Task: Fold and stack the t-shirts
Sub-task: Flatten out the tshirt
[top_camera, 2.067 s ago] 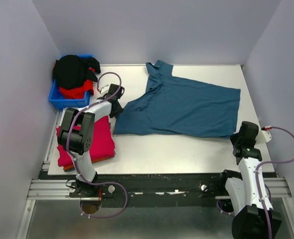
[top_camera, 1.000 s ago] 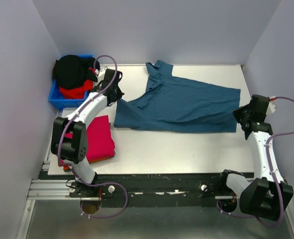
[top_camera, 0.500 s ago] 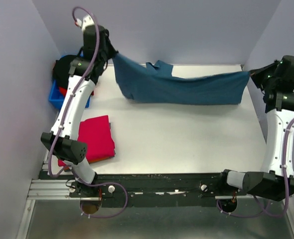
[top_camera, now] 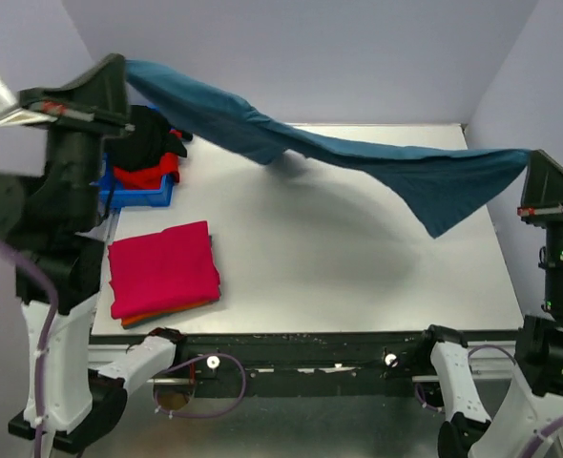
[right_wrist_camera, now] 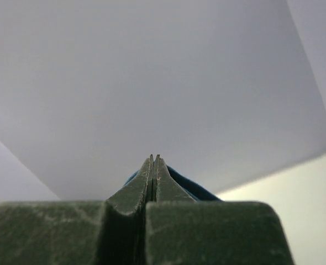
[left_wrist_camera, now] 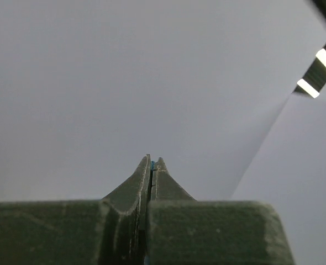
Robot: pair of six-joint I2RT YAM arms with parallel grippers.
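Next, I swing the teal-blue t-shirt's end (top_camera: 148, 78) inward before I lay the t-shirt across the table (top_camera: 239, 196), because my left gripper is holding that end out over the blue bin.
The teal-blue t-shirt (top_camera: 358, 157) hangs stretched in the air above the table, pulled between both grippers. My left gripper (top_camera: 124, 67) is raised high at the far left, shut on one end of it; in the left wrist view only a blue sliver shows between the shut fingertips of the left gripper (left_wrist_camera: 152, 161). My right gripper (top_camera: 532, 155) is raised at the right, shut on the other end; teal cloth (right_wrist_camera: 190, 187) shows behind the right gripper (right_wrist_camera: 154, 157). A folded crimson-pink t-shirt (top_camera: 162, 267) lies on an orange one (top_camera: 167, 313) at the table's near left.
A blue bin (top_camera: 138, 197) at the back left holds a black t-shirt (top_camera: 143, 134) and a red one (top_camera: 143, 176). The white table (top_camera: 358, 277) lies under the hanging shirt. Grey walls close in the back and sides.
Both arms have risen much higher, toward the camera. The teal-blue shirt has left the table's far edge and now hangs in the air between the grippers, its right part sagging.
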